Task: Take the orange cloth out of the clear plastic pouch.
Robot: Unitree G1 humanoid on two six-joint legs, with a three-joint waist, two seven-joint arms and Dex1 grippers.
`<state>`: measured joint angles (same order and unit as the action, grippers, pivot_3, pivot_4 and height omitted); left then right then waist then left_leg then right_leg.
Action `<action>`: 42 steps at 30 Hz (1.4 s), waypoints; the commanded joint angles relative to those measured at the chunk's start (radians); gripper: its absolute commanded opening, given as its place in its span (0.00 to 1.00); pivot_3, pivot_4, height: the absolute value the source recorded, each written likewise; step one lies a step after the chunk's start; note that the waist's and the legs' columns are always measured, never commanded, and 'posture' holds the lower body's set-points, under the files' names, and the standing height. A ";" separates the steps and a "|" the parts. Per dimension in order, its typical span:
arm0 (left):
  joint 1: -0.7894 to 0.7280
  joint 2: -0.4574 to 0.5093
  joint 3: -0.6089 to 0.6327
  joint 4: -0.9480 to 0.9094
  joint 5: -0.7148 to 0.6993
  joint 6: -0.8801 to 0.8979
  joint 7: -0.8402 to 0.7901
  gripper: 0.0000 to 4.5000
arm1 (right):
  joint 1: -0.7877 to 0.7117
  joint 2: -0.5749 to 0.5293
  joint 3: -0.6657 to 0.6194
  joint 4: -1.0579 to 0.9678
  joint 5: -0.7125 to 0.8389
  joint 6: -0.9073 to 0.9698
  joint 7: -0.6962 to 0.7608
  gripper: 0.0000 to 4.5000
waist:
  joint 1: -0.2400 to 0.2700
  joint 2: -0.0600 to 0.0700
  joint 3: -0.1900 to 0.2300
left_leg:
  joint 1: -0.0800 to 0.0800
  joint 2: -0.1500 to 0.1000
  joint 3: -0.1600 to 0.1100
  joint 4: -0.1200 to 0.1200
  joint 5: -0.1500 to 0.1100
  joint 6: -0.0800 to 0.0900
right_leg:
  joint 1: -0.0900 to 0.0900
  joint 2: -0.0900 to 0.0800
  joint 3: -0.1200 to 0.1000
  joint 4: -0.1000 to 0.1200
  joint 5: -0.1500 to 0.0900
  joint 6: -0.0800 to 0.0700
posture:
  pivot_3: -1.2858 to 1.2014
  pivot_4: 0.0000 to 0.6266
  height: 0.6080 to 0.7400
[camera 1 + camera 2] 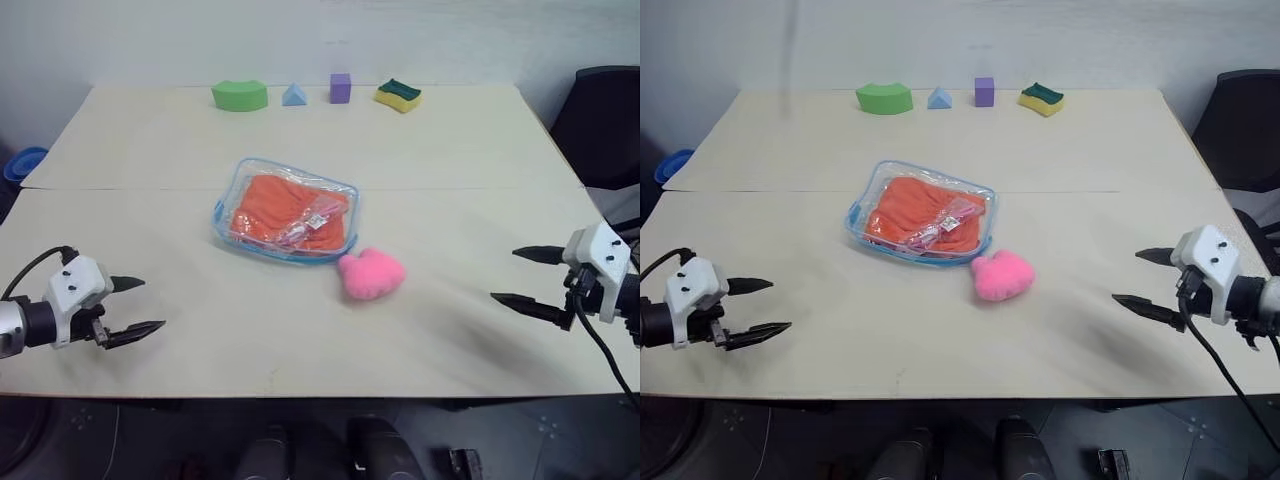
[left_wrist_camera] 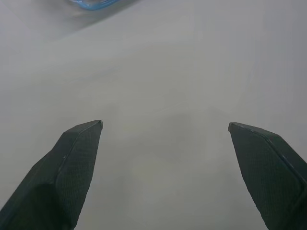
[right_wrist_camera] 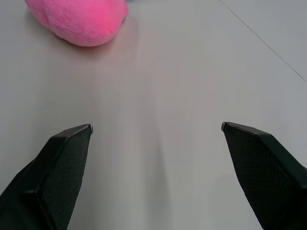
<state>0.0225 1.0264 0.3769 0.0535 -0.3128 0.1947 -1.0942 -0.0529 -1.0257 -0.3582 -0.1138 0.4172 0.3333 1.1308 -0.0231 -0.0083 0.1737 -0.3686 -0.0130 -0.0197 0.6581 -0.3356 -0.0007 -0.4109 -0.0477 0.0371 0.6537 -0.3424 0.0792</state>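
Note:
The pink plush lump [image 1: 371,274] sits tight against the pouch's corner, so I expect the blue edge [image 1: 285,257] to unzip when I pull the plush lump along it.
The clear plastic pouch [image 1: 286,224] with light blue edging lies flat at the middle of the table. Inside it sits the orange cloth [image 1: 285,208], wrinkled, with a small slim packet of pink contents [image 1: 310,226] lying over it. My left gripper [image 1: 145,306] hovers open near the table's front left, well apart from the pouch, whose blue edge [image 2: 93,4] appears far ahead of it in the left wrist view. At the front right my right gripper [image 1: 505,277] is open too, with nothing between its fingers.
A fuzzy pink plush lump [image 1: 371,274] lies just in front of the pouch's right corner and appears as the plush lump [image 3: 79,19] ahead of my right gripper. Along the far edge stand a green block [image 1: 240,95], a blue triangle [image 1: 294,95], a purple cube [image 1: 340,87] and a yellow-green sponge [image 1: 398,95].

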 commanded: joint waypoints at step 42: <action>-0.916 -0.547 -0.556 0.130 0.063 0.517 0.457 0.99 | -0.133 0.124 0.088 -0.594 0.238 0.326 -0.325 1.00 | 0.024 -0.004 0.002 | -0.003 -0.001 0.000 0.010 0.003 -0.006 | 0.000 0.004 0.001 0.006 0.001 0.002 | 0.52 0.24 1.00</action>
<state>-0.8594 0.4908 -0.1662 0.1296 -0.2891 0.7471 -0.6537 -0.1665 -0.9082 -0.2688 -0.6650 0.6319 0.6565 0.8280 0.0011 -0.0124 0.1757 -0.3716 -0.0141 -0.0191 0.6688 -0.3324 -0.0062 -0.4114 -0.0441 0.0381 0.6594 -0.3412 0.0814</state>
